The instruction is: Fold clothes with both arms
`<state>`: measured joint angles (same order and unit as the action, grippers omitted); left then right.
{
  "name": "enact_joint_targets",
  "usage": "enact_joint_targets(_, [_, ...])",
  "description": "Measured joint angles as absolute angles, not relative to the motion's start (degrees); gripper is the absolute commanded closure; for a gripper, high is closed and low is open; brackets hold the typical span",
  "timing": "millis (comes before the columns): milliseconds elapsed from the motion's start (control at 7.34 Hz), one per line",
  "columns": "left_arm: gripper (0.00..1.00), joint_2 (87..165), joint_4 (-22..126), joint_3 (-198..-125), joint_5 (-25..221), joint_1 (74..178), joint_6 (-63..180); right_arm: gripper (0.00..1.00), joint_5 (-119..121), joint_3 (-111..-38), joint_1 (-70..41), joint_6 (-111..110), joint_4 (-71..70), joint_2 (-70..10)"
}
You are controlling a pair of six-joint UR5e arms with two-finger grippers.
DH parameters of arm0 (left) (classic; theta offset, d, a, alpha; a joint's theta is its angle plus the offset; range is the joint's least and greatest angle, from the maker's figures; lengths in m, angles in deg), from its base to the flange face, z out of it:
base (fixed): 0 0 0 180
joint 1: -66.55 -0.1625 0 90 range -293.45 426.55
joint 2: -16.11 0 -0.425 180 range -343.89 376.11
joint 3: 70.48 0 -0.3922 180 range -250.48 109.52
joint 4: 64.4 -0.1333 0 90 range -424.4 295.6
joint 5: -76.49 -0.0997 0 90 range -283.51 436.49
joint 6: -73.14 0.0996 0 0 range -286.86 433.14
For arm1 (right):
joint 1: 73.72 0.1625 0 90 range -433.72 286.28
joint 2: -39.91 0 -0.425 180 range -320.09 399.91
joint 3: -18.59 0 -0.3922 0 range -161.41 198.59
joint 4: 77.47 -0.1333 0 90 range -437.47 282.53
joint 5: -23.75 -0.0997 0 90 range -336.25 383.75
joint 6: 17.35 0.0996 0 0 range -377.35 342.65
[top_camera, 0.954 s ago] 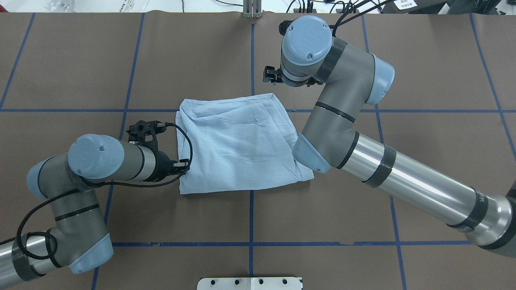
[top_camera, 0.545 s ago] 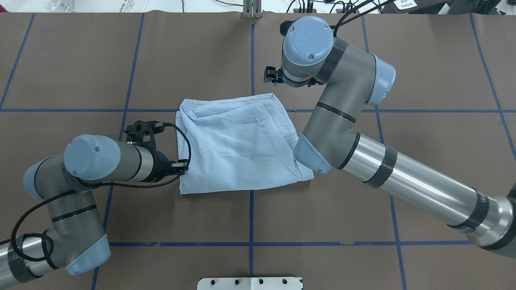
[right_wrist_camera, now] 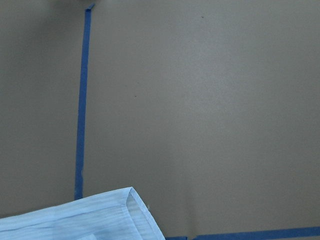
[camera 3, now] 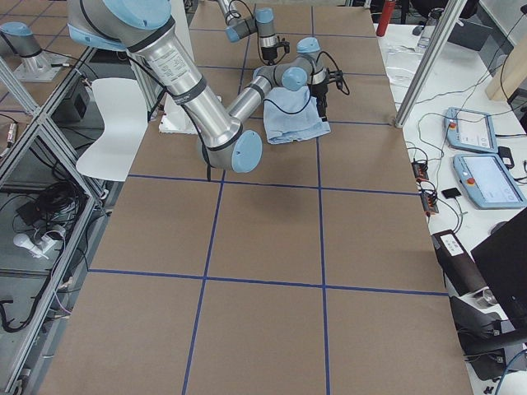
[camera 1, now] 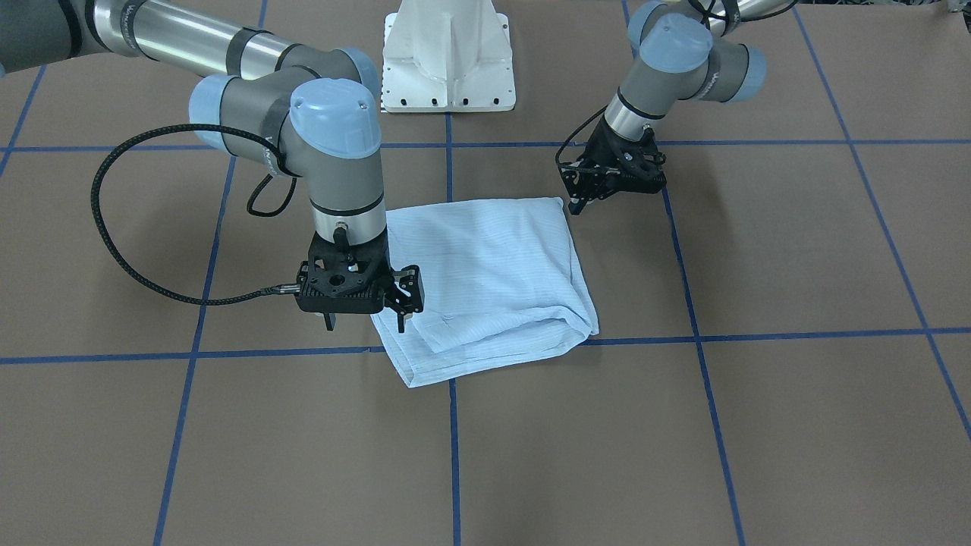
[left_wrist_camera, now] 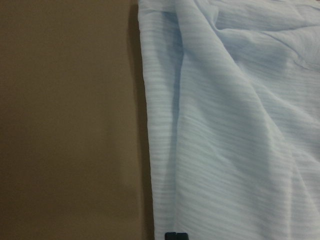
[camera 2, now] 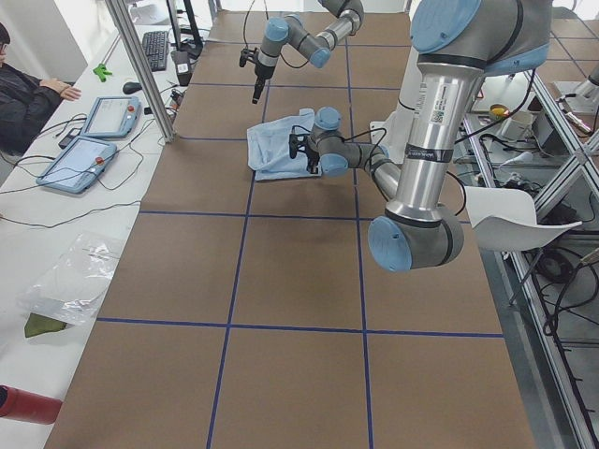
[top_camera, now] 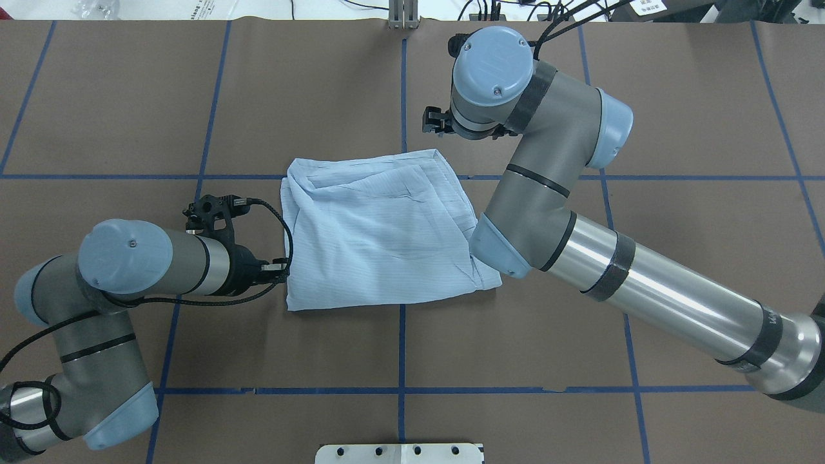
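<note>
I should open my left gripper's shut fingers, which sit empty at the shirt's edge, then reach farther in, pinch the shirt's top layer and pull.
The clothes are one light-blue striped shirt (top_camera: 380,232) (camera 1: 493,273), folded into a rough square in the middle of the brown table. My left gripper (top_camera: 280,266) (camera 1: 574,206) sits low beside the shirt's left edge; its fingers look shut and hold nothing. In the left wrist view the shirt (left_wrist_camera: 225,125) fills the right half, and two black fingertips, pressed together, show at the bottom. My right gripper (camera 1: 366,324) (top_camera: 438,122) hangs open over the shirt's far right corner. In the right wrist view that corner (right_wrist_camera: 100,215) is below.
Blue tape lines (top_camera: 401,96) split the table into squares. The white pedestal base (camera 1: 447,53) stands at the robot's side. Beyond the far edge a desk carries tablets (camera 2: 80,159), and a person (camera 2: 23,94) sits there.
My left arm has moved only slightly up and to the left, and its gripper is still at the shirt's left edge. The right arm and the shirt have hardly moved.
</note>
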<state>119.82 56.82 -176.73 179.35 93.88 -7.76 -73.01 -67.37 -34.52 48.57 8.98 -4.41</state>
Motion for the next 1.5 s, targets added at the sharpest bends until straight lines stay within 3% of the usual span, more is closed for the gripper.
enact_joint_targets(273, [0.38, 121.8, 56.9, -174.9, 179.4, 93.6, -7.0, 0.0, -73.0, -67.4, -34.5, 48.6, 8.9, -4.4])
enact_joint_targets(818, [0.51, 123.2, 59.5, -171.7, 179.3, 94.2, -3.9, 0.0, -73.0, -67.3, -34.5, 48.6, 9.0, -4.4])
enact_joint_targets(1226, [0.73, 123.7, 60.4, -170.5, 179.4, 94.0, -3.8, 0.0, -72.9, -67.3, -34.6, 48.6, 9.0, -4.4])
enact_joint_targets(1363, [0.9, 123.9, 60.5, -170.5, 179.4, 94.0, -3.8, 0.0, -72.9, -67.4, -34.6, 48.6, 9.0, -4.4])
enact_joint_targets(1499, [1.0, 124.1, 60.6, -170.4, 179.4, 93.9, -3.8, 0.0, -72.9, -67.4, -34.6, 48.6, 9.0, -4.4])
